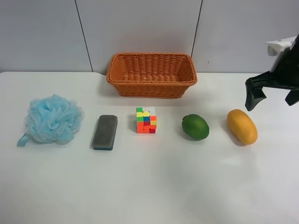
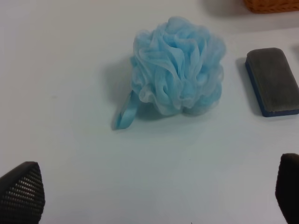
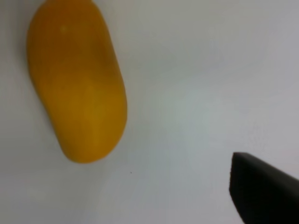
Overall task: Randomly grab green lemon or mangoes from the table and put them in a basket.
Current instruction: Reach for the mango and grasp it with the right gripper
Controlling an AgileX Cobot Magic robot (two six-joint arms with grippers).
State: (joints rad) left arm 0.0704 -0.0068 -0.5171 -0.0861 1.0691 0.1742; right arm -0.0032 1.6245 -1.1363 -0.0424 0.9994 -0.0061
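The mango is clear of the lemon, and my open fingers are across the mango's width. I should keep moving my right gripper down over the mango until my fingers are on both sides of its back half.
The yellow-orange mango lies on the white table at the right, with the glossy green lemon to its left. The wicker basket stands at the back centre, and I see nothing in it. My right gripper is open and empty. It hovers just behind and to the right of the mango, not touching it. The right wrist view shows the mango and one black finger. My left gripper is open and empty over the table near the blue bath pouf.
A blue bath pouf, a grey board eraser and a colourful puzzle cube lie in a row left of the lemon. The eraser also shows in the left wrist view. A grey wall stands behind the table.
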